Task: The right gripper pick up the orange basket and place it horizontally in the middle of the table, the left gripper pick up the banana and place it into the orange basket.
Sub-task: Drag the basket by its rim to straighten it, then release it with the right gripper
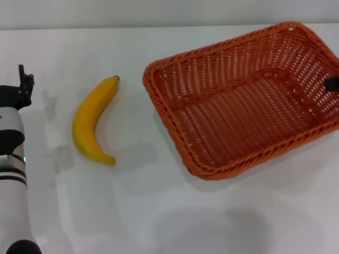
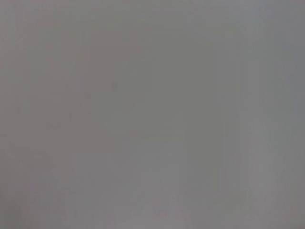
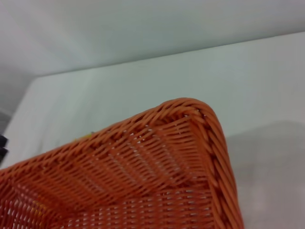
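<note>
The orange basket's near corner (image 1: 205,171) sticks out at a slant to the table's far edge. My right gripper should turn the basket square by its rim (image 1: 331,59).
The orange basket (image 1: 246,98) lies on the white table (image 1: 159,211) at the right, turned at a slant, with its open side up. A thin black tip of my right gripper (image 1: 332,83) shows at the basket's right rim, at the edge of the head view. The right wrist view looks closely at one braided corner of the orange basket (image 3: 190,143). The yellow banana (image 1: 92,120) lies left of the basket, dark stem pointing away from me. My left gripper (image 1: 24,84) hangs at the far left, apart from the banana. The left wrist view shows only plain surface.
The table's far edge (image 1: 106,27) runs just behind the basket and banana. Bare white surface spreads in front of both objects and between them. My silver left arm (image 1: 11,174) with its green light stands along the left edge.
</note>
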{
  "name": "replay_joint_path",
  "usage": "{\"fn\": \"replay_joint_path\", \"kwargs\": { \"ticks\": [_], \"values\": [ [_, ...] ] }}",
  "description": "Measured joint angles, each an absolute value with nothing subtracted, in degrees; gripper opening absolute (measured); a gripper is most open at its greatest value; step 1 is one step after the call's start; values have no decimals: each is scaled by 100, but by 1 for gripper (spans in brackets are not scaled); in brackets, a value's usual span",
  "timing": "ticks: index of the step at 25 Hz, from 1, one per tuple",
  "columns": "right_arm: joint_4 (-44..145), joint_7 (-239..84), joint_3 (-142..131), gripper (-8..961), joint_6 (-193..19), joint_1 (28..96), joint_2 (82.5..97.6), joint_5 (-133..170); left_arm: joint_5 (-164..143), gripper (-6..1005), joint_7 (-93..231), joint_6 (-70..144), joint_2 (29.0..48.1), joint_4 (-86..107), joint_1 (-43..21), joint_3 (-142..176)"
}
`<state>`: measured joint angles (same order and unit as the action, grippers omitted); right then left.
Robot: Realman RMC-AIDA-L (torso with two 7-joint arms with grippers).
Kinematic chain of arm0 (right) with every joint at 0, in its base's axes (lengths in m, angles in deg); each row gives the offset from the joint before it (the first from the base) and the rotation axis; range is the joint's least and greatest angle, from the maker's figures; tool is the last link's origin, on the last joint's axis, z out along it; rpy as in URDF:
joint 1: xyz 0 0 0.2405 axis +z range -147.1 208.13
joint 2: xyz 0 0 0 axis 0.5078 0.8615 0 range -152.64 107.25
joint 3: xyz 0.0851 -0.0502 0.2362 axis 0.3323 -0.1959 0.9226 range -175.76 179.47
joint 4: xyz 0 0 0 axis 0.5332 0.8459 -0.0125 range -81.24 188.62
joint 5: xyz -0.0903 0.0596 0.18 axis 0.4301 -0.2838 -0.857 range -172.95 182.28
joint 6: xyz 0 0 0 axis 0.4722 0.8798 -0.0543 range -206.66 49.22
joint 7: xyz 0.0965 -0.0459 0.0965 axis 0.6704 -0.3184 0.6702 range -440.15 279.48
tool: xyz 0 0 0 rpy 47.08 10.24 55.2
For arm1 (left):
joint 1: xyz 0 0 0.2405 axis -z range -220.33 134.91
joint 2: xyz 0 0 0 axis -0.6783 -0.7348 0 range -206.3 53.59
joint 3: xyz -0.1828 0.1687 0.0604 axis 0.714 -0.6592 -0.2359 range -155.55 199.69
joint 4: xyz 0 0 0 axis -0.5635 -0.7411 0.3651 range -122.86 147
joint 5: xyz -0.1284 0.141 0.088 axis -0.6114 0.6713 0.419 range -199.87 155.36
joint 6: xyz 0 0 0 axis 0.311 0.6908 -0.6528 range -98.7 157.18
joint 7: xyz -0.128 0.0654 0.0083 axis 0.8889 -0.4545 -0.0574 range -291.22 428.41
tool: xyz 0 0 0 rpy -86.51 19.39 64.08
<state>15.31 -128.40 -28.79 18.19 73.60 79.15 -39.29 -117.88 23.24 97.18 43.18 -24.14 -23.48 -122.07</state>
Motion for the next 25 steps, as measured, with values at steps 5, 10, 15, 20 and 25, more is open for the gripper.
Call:
{"fn": "replay_joint_path", "kwargs": {
  "ticks": [5,10,15,20,25],
  "values": [
    [1701,-12825,-2881,164,1829,7335,7999,-4294,-11788,885,2324,9718,4318,-2408,-2328,-12201],
    [1799,-12821,-2903,165,1795,7347,8149,-4352,-11788,885,2320,9718,4318,-2405,-2315,-12206],
    [1763,-12781,-2884,167,1626,7320,8218,-4355,-11787,885,2316,9718,4318,-2380,-2311,-12207],
    [1752,-12756,-2880,168,1260,7224,8279,-4365,-11787,885,2315,9718,4327,-2327,-2300,-12207],
    [1754,-12760,-2877,170,965,7138,8350,-4368,-11787,885,2315,9718,4323,-2322,-2280,-12207]
  ]
}}
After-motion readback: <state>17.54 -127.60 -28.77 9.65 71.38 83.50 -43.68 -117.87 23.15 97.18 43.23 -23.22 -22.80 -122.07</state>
